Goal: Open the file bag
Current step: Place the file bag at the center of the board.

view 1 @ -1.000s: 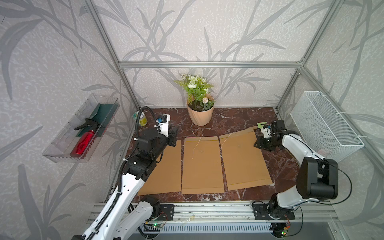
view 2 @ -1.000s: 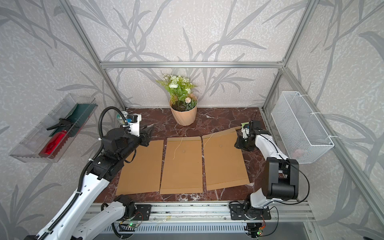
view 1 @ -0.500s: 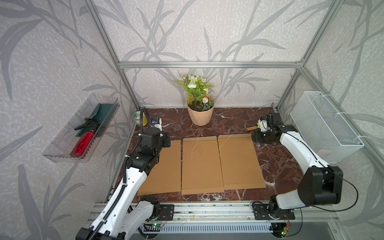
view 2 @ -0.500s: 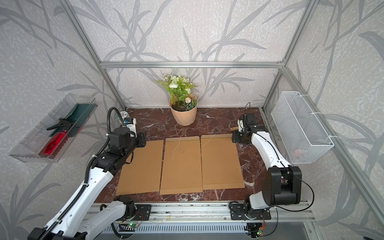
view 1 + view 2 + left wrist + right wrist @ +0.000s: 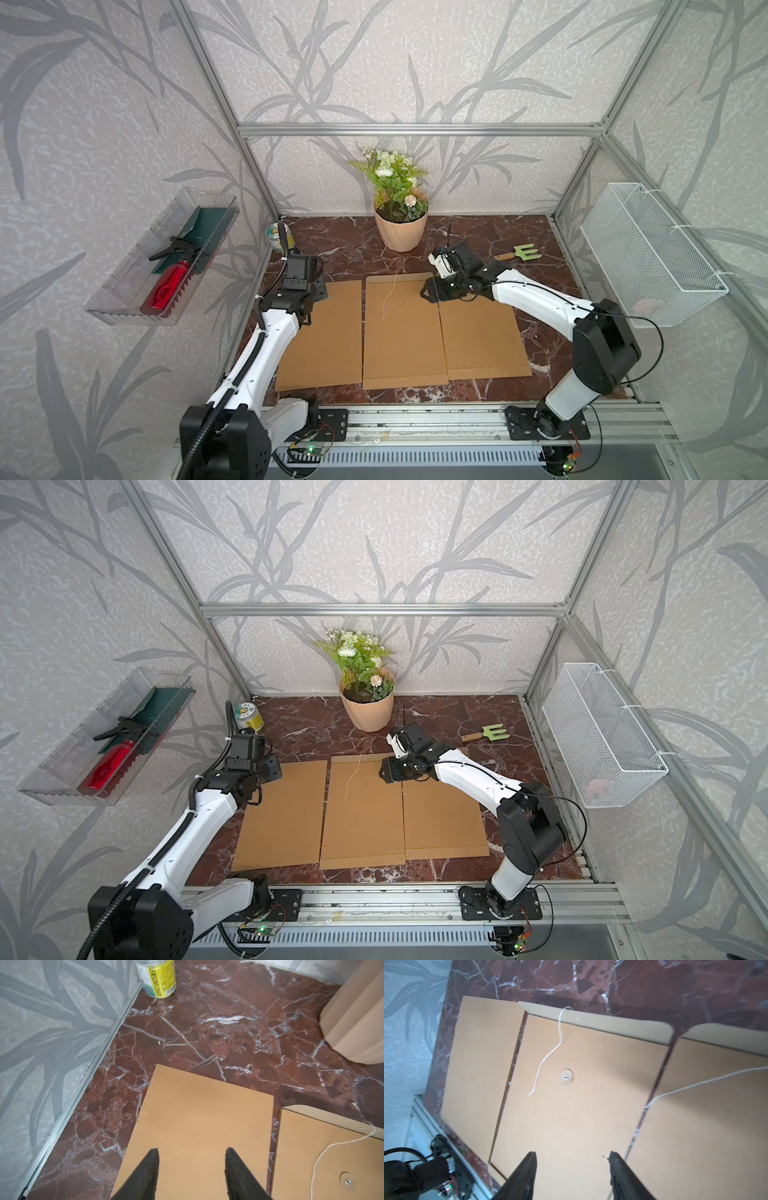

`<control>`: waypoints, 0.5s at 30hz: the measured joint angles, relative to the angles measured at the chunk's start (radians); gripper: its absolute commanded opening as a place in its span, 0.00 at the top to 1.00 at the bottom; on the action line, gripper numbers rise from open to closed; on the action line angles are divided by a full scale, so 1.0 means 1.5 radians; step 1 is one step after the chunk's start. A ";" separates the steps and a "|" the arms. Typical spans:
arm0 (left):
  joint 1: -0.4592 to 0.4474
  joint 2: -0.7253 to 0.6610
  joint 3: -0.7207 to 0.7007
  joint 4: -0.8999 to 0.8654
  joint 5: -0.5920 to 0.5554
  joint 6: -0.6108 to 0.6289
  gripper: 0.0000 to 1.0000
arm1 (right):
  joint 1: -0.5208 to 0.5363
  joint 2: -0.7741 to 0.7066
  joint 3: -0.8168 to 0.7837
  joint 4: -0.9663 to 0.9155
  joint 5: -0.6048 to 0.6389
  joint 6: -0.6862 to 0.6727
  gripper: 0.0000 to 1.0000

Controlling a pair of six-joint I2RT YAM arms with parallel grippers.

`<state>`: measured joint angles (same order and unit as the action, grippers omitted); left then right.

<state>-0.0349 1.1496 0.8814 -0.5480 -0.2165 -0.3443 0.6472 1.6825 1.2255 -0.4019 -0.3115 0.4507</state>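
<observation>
The file bag [image 5: 332, 336] near the can has its plain side up, so the robot's left gripper should grip the file bag's side edge [image 5: 139, 1118] and lift together with the right gripper to turn the file bag over.
Three brown file bags lie side by side on the marble table. The left bag [image 5: 324, 332] shows a plain face. The middle bag [image 5: 403, 332] has its flap [image 5: 612, 1024] folded back, a loose white string [image 5: 548, 1055] and a round button [image 5: 566, 1076]. The right bag [image 5: 482, 340] also has its flap back and a loose string. My left gripper [image 5: 322, 291] hangs open over the left bag's far end [image 5: 207, 1115], holding nothing. My right gripper [image 5: 426, 289] stands open over the far end of the seam between the middle and right bags, empty.
A potted plant [image 5: 401, 232] stands at the back centre. A green hand rake [image 5: 521, 252] lies back right, and a can [image 5: 276, 235] sits in the back left corner. A wire basket [image 5: 648, 253] hangs on the right wall, a clear tray [image 5: 166, 257] on the left.
My right gripper has moved left from the table's right side to the middle bag's far right corner. The right bag now lies straight. The left gripper has moved down and across. Both jaws have widened.
</observation>
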 measured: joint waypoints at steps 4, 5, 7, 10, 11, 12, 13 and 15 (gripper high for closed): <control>0.025 0.048 0.021 -0.025 0.001 -0.004 0.48 | 0.038 0.046 0.002 0.078 -0.040 0.058 0.43; 0.031 0.060 0.028 -0.031 0.001 -0.004 0.48 | 0.051 0.064 0.004 0.098 -0.049 0.079 0.42; 0.043 0.080 0.042 -0.039 0.004 -0.004 0.50 | 0.076 0.092 0.004 0.134 -0.063 0.115 0.43; 0.062 0.107 0.057 -0.050 0.009 -0.004 0.53 | 0.113 0.127 0.004 0.183 -0.079 0.173 0.43; 0.069 0.115 0.058 -0.051 0.012 -0.004 0.55 | 0.125 0.136 0.004 0.198 -0.080 0.193 0.43; 0.077 0.123 0.058 -0.054 0.016 -0.003 0.57 | 0.136 0.140 0.005 0.205 -0.080 0.205 0.43; 0.083 0.130 0.058 -0.056 0.019 -0.002 0.57 | 0.146 0.144 0.010 0.207 -0.080 0.214 0.43; 0.100 0.144 0.058 -0.058 0.030 0.002 0.58 | 0.168 0.156 0.032 0.210 -0.077 0.231 0.43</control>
<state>0.1146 1.3659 0.9688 -0.6357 -0.1719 -0.3416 0.8986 1.9171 1.2732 -0.0868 -0.4274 0.7975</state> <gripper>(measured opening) 0.425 0.575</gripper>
